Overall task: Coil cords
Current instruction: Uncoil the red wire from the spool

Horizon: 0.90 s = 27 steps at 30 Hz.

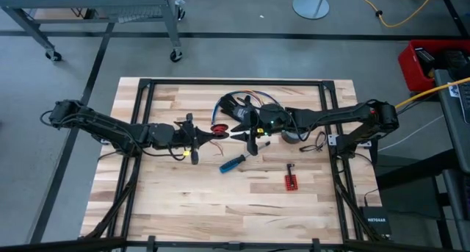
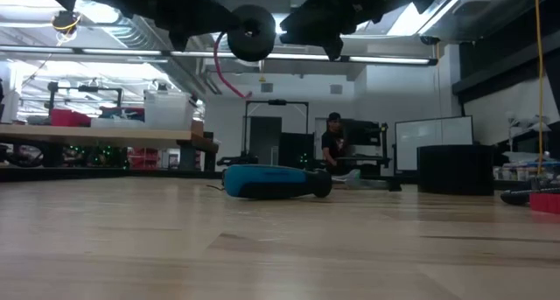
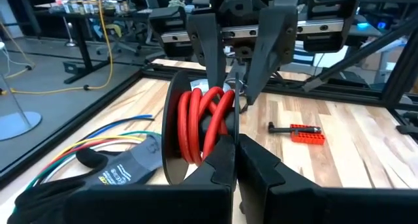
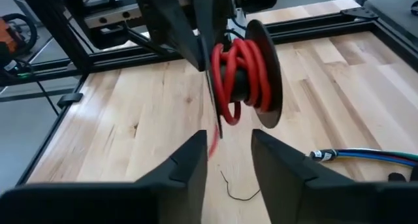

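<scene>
I should take the spool's rim (image 4: 219,127) with my right gripper, so that my left gripper, which is holding the spool, is free to work on uncoiling the red cord. The red cord end (image 4: 213,143) is hanging slack.
A small black spool (image 1: 219,128) wound with red cord (image 3: 196,119) hangs in the air over the middle of the table, high above the tabletop in the low view (image 2: 252,33). My left gripper (image 1: 208,132) is shut on the spool from the table's left. My right gripper (image 4: 228,162) is open and faces the spool (image 4: 245,74) from the table's right, a short way off and touching nothing. A loose red cord end (image 2: 223,73) hangs below the spool. A thin dark wire (image 4: 238,188) lies on the table. My left gripper pinches the rim of one of the spool's black flanges (image 3: 225,142) between its two fingers. The fingers come level from the table's left. The spool is lifted clear of the table, and its loose red end (image 4: 214,140) hangs slack below.
A blue-handled screwdriver (image 1: 233,162) lies on the table just nearer than the grippers. A red bit holder (image 1: 291,181) lies nearer, to the right. A black glove with coloured wires (image 1: 235,105) and a grey tape roll (image 1: 290,134) lie under the right arm.
</scene>
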Tool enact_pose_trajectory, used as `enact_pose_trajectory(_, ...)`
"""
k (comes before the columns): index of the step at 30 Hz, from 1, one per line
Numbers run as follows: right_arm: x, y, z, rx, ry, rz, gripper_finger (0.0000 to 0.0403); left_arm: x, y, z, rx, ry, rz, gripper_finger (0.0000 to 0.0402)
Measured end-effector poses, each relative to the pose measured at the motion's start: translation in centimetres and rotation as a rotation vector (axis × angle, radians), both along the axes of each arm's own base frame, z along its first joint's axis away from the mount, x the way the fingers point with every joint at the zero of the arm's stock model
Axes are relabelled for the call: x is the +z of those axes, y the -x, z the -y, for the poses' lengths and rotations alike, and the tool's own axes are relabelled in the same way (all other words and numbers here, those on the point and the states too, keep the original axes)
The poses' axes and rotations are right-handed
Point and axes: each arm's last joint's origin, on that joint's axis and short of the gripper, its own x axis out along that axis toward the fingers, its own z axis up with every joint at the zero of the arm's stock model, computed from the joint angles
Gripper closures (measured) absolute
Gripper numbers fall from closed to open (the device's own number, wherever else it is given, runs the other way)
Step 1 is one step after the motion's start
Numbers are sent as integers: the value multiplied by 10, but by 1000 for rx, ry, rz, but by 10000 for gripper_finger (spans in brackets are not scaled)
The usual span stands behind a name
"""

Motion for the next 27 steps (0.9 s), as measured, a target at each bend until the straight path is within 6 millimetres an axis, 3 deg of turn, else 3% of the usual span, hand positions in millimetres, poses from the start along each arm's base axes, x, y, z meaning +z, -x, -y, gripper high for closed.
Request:
enact_pose_trajectory(15,7,-8,-1,57,-14,126,265,5,-1,1,-37,16,53,401)
enact_pose_trajectory(18,6,-8,-1,57,-15,125,291,5,-1,1,-37,16,52,401)
enact_pose_trajectory(23,5,-8,-1,60,-16,115,378,5,-1,1,-37,17,55,401)
enact_pose_trajectory(27,6,-8,-2,92,-28,118,383,6,-1,1,-38,19,63,401)
